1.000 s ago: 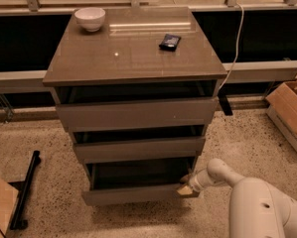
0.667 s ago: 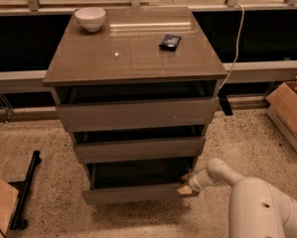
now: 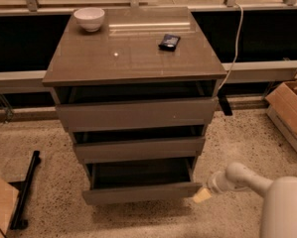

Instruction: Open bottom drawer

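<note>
My gripper is beside the end of the bottom drawer's front (image 3: 194,190). I should move back, reach over the front's top edge (image 3: 174,186) and pull from there.
The bottom drawer (image 3: 140,193) is the lowest of three in a grey-brown cabinet. Its plain front stands pulled out, and its dark shallow inside (image 3: 140,173) shows. The middle drawer (image 3: 139,149) and the top drawer (image 3: 136,114) also stand slightly out. My gripper (image 3: 201,195) is at the end of a white arm (image 3: 237,176) that comes in from the lower right. It sits just off the right end of the bottom drawer's front, close to the floor.
A white bowl (image 3: 89,19) and a small dark object (image 3: 169,41) lie on the cabinet top (image 3: 133,53). A white cable (image 3: 235,43) hangs at the right. A cardboard box (image 3: 292,114) stands at the far right, a black stand (image 3: 25,195) at the lower left.
The gripper has moved a little away from the right end of the bottom drawer's front. The drawer stands out as before. The gripper has opened.
</note>
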Motion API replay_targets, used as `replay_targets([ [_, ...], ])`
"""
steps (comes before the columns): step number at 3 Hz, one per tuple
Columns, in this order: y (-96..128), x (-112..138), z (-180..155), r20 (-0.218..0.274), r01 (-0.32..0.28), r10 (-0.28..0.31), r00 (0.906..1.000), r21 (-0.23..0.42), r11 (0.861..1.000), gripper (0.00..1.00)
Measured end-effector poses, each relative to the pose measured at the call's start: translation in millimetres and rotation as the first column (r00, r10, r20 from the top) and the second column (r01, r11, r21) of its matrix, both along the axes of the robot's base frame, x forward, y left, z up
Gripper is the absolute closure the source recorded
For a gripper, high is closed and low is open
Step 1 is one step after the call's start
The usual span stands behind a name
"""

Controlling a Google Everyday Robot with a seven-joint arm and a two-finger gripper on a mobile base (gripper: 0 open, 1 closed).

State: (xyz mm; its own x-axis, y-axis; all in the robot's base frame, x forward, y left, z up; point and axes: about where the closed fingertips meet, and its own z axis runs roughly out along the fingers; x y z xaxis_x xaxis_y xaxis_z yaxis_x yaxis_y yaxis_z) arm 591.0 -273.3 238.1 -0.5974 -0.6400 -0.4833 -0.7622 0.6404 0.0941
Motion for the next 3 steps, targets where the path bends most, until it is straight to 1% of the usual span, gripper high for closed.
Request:
replay_targets([
  [1, -18.8, -67.4, 20.0, -0.116, 0.124, -0.127, 0.9851, -0.03, 0.992, 0.21],
  [2, -6.0, -88.8, 8.0, -0.155, 0.1, -0.102, 0.9827, -0.021, 0.995, 0.08],
  [3, 2.5, -80.9, 2.4, -0.169, 0.064, -0.066, 0.9834, -0.016, 0.998, 0.0],
])
